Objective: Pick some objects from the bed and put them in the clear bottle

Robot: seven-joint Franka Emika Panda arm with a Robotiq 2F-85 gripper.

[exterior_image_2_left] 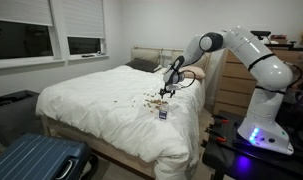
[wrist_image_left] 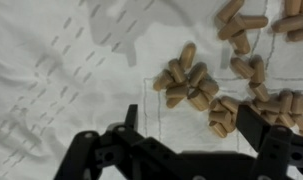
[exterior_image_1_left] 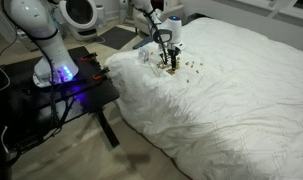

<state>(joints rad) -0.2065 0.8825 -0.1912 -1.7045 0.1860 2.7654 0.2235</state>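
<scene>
My open fingers are on both sides of the small pellet cluster (wrist_image_left: 188, 79). I should keep moving my gripper down until its fingers reach the pellets (wrist_image_left: 198, 99), then close it.
Many tan-brown pellet objects (wrist_image_left: 186, 82) lie in clusters on the bed's white duvet (wrist_image_left: 51, 70). In the wrist view my gripper (wrist_image_left: 191, 125) is open and empty, with its fingers on either side of one cluster (wrist_image_left: 223, 112), close above the cloth. In both exterior views the gripper (exterior_image_1_left: 169, 60) (exterior_image_2_left: 167, 92) points down over the scattered objects (exterior_image_1_left: 183, 68) (exterior_image_2_left: 149, 100) near the bed's edge. The clear bottle (exterior_image_2_left: 162, 113) stands upright on the bed (exterior_image_2_left: 91, 95) a short way to one side of the gripper. It is out of the wrist view.
The robot base stands on a black table (exterior_image_1_left: 66, 88) beside the bed (exterior_image_1_left: 241, 100). A blue suitcase (exterior_image_2_left: 31, 160) lies on the floor at the bed's foot. A wooden dresser (exterior_image_2_left: 227, 80) stands behind the arm.
</scene>
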